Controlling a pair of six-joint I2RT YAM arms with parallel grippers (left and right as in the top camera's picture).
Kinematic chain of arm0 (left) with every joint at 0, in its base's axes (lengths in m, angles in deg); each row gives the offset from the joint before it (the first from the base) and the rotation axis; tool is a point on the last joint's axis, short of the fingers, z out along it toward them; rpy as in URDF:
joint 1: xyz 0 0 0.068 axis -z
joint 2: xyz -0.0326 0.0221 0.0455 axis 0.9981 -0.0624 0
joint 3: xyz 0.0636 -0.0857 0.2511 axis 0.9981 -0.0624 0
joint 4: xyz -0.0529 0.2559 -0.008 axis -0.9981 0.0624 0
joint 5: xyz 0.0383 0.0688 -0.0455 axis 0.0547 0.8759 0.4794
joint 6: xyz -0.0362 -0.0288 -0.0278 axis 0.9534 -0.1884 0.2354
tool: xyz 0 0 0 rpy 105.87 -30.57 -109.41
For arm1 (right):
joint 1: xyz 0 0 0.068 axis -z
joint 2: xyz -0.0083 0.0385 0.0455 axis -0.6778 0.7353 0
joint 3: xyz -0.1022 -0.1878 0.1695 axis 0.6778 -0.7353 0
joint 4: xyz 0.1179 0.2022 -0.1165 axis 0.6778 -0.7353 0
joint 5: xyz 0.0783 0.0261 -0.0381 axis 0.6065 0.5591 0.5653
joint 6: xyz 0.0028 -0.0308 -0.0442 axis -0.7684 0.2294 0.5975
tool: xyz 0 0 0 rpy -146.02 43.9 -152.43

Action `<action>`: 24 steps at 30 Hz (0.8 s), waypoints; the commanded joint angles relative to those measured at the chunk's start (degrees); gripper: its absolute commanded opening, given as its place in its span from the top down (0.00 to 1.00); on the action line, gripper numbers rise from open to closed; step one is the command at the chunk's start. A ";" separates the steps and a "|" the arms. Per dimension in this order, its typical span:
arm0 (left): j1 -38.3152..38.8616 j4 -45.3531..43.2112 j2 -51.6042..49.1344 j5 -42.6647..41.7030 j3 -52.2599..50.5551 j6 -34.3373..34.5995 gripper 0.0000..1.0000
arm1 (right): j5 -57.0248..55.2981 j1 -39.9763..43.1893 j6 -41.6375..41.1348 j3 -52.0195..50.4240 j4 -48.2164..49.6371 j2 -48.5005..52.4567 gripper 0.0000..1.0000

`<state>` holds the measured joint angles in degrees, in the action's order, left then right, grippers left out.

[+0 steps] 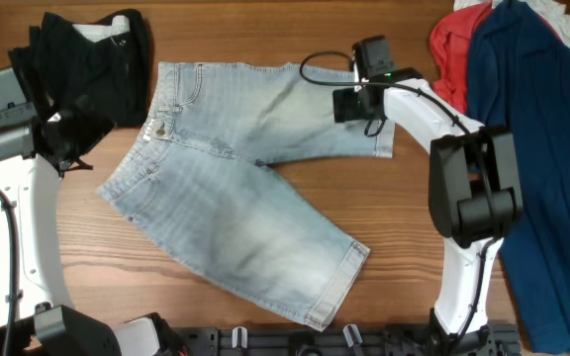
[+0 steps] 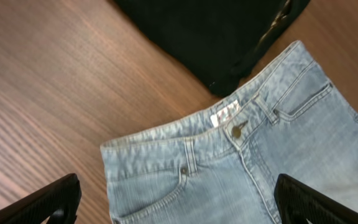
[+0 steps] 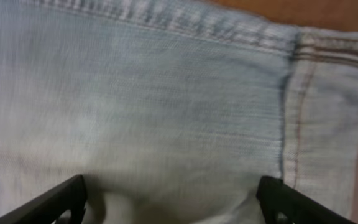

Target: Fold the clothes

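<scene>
The shorts' front leg (image 1: 260,232) sticks out far from the back leg. My right gripper should take the front leg by its hem (image 1: 352,259) and pull it closer before folding.
The light-blue denim shorts (image 1: 236,188) lie spread on the table, waistband at the left, one leg toward the front right, the other toward the back right. My left gripper (image 1: 72,138) is open, hovering above the table left of the waistband; its wrist view shows the waistband button (image 2: 236,129) and a front pocket (image 2: 166,193) between its fingers. My right gripper (image 1: 349,104) is open, low over the back leg near its hem (image 3: 316,118), with the denim (image 3: 166,106) filling its view.
A black garment (image 1: 97,59) lies at the back left, also in the left wrist view (image 2: 210,31). A pile of red (image 1: 453,54) and navy (image 1: 542,148) clothes lies at the right. Bare wood table (image 1: 404,257) lies in front.
</scene>
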<state>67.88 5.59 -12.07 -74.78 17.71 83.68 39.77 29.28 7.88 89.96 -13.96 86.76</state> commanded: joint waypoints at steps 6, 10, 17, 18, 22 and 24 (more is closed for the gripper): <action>4.00 -2.80 -0.98 -1.99 -0.09 -1.14 0.00 | 1.27 7.89 2.71 -2.84 15.82 9.81 0.15; 7.78 -4.66 -3.50 -1.97 -0.09 -1.16 0.00 | 2.05 8.17 5.66 -0.20 19.71 9.84 0.16; 10.38 -6.84 -9.42 -1.51 -0.09 -2.89 0.00 | 10.54 8.15 7.56 15.02 2.80 9.18 0.00; 10.40 -6.84 -10.23 -1.51 -0.09 -2.91 0.00 | 15.04 8.15 5.79 19.08 -5.33 7.98 0.00; 10.40 -6.82 -10.97 -1.53 -0.09 -2.91 0.00 | 18.47 8.15 1.66 23.12 -20.79 1.77 0.00; 10.40 -6.73 -10.97 -1.57 -0.09 -4.20 0.00 | 19.56 8.13 1.64 23.12 -27.93 -2.38 0.00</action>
<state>78.28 -1.21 -22.60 -76.24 17.69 81.80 54.30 37.22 11.78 111.03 -35.17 92.40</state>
